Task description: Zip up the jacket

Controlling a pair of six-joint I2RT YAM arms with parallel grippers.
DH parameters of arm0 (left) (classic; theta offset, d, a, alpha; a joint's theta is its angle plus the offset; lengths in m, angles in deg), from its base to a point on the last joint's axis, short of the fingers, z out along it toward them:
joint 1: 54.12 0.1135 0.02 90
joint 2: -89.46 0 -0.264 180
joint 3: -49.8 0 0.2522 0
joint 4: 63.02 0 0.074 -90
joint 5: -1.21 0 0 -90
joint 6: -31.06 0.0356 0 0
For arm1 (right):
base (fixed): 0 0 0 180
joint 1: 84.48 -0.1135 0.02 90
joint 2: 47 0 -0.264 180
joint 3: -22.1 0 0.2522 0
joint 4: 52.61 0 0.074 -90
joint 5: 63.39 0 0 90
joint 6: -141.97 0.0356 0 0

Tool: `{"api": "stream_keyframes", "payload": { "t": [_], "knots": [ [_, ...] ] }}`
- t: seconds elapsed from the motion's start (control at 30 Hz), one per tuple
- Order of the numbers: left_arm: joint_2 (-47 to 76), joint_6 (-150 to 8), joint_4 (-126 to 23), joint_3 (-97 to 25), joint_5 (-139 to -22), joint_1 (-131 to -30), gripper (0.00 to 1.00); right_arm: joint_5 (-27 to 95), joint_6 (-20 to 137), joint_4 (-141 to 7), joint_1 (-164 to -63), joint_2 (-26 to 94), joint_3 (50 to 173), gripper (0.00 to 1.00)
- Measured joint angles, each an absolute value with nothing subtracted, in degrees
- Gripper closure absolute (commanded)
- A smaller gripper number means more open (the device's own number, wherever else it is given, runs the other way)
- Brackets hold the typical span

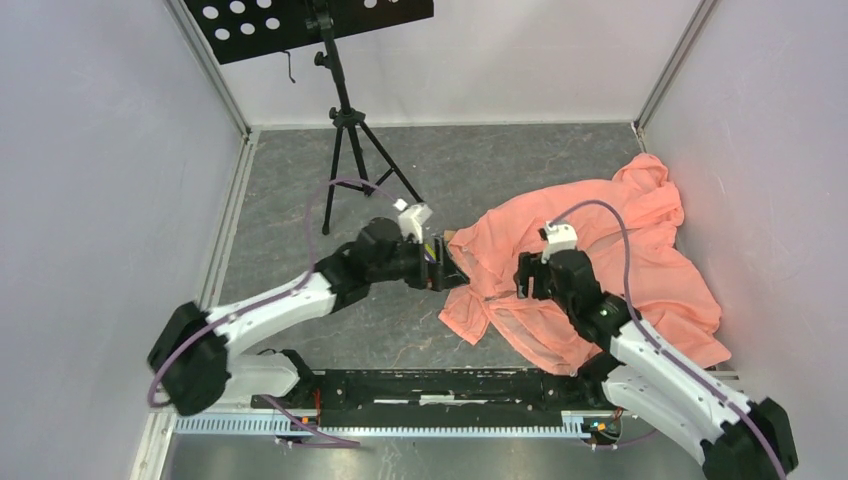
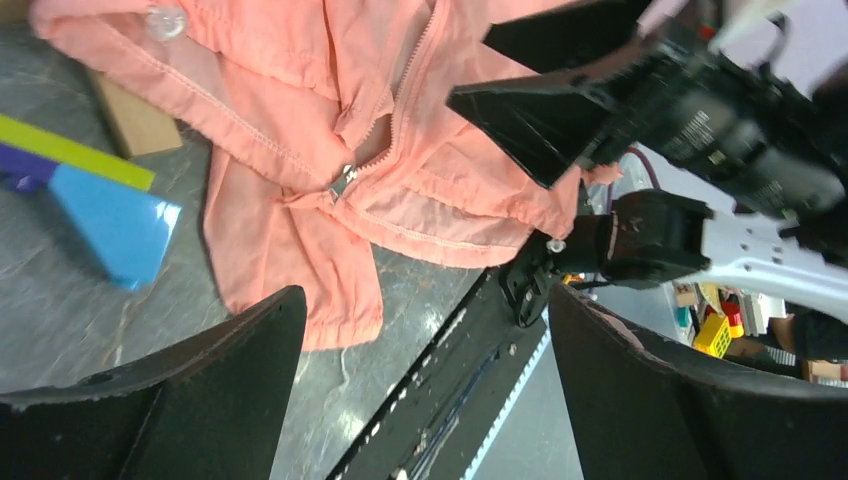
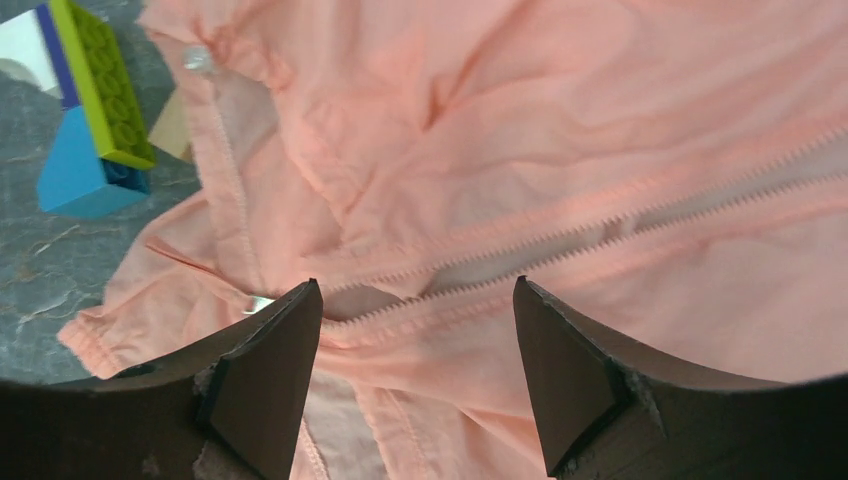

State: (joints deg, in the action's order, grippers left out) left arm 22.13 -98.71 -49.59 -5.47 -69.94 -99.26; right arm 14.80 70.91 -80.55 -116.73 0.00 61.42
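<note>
The zipper edge (image 2: 396, 124) will come up in a soft fold when I lift it, because the fabric beside the open zipper lies in loose creases (image 2: 343, 88).
The salmon-orange jacket (image 1: 610, 250) lies crumpled on the grey table at centre right. Its front zipper (image 3: 600, 225) is unzipped along most of its length, and the two rows of teeth are apart. The metal slider (image 2: 343, 182) sits near the hem; in the right wrist view (image 3: 258, 303) my finger partly hides it. My left gripper (image 1: 447, 268) is open and empty at the jacket's left edge, with its fingers (image 2: 240, 360) above bare table. My right gripper (image 1: 524, 281) is open just above the fabric, straddling the zipper near the slider (image 3: 415, 320).
Blue and green toy blocks (image 3: 90, 110) and a bit of cardboard (image 2: 135, 120) lie by the jacket's left edge, under my left gripper. A black music stand (image 1: 340, 110) is at the back left. White walls enclose the table. The arms' black base rail (image 1: 450, 385) runs along the near edge.
</note>
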Motion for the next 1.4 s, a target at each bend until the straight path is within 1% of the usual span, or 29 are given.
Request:
{"api": "stream_keyframes", "payload": {
  "t": [0.07,0.1,0.17,0.2,0.23,0.27,0.33,0.37,0.43,0.57,0.6,0.67,0.77,0.93,1.2,1.4],
  "knots": [
    [15.71,-100.78,-52.26,-7.4,-70.79,-101.23,0.17,12.02,72.63,-80.85,-116.71,-4.41,58.34,0.26],
    [12.54,-101.96,-53.59,-8.58,-70.83,-101.97,0.22,10.75,73.44,-81.25,-116.64,-5.77,57.01,0.29],
    [6.27,-104.74,-56.79,-11.07,-70.86,-103.28,0.28,8.92,74.93,-82.32,-116.6,-6.68,55.11,0.36],
    [3.27,-106.22,-58.6,-12.05,-70.77,-103.74,0.34,8.26,75.85,-82.75,-116.53,-6.68,54.43,0.41],
    [1.02,-107.58,-60.15,-12.64,-70.68,-104.0,0.39,7.91,76.81,-83.13,-116.45,-6.49,53.75,0.48],
    [-0.4,-108.39,-60.92,-13.04,-70.64,-104.14,0.43,7.71,77.57,-83.39,-116.45,-6.53,53.16,0.53],
    [-4.38,-110.14,-62.1,-14.68,-70.24,-104.24,0.47,7.39,79.78,-83.45,-116.45,-7.23,51.65,0.59],
    [-5.97,-110.55,-62.38,-15.55,-70.18,-104.24,0.51,7.43,80.48,-83.43,-116.42,-7.62,51.11,0.61],
    [-9.47,-111.1,-63.01,-17.69,-69.98,-104.24,0.56,7.56,81.75,-83.34,-116.34,-8.37,50.34,0.64],
    [-14.3,-111.34,-62.91,-21.01,-69.24,-104.24,0.57,9.11,83.04,-82.14,-116.29,-10.49,49.58,0.67],
    [-15.37,-111.34,-62.8,-21.91,-69.22,-104.24,0.55,9.7,83.28,-81.57,-116.29,-10.99,49.38,0.67],
    [-16.92,-111.34,-62.58,-23.16,-69.26,-104.24,0.43,11.39,83.98,-80.15,-116.27,-11.58,48.73,0.68],
    [-17.89,-111.45,-62.49,-23.48,-69.39,-104.24,0.42,13.68,84.72,-79.15,-116.29,-11.38,47.76,0.68],
    [-20.68,-112.32,-63.23,-23.48,-69.19,-104.29,0.48,16.37,84.74,-78.84,-116.29,-10.2,47.57,0.67],
    [-23.39,-113.09,-64.17,-23.48,-69.19,-104.68,0.53,17.79,84.74,-77.27,-116.29,-10.2,47.28,0.68],
    [-24.12,-113.11,-65.51,-23.57,-69.17,-104.73,0.61,18.18,84.72,-77.11,-116.29,-10.31,47.24,0.68]
  ]
}}
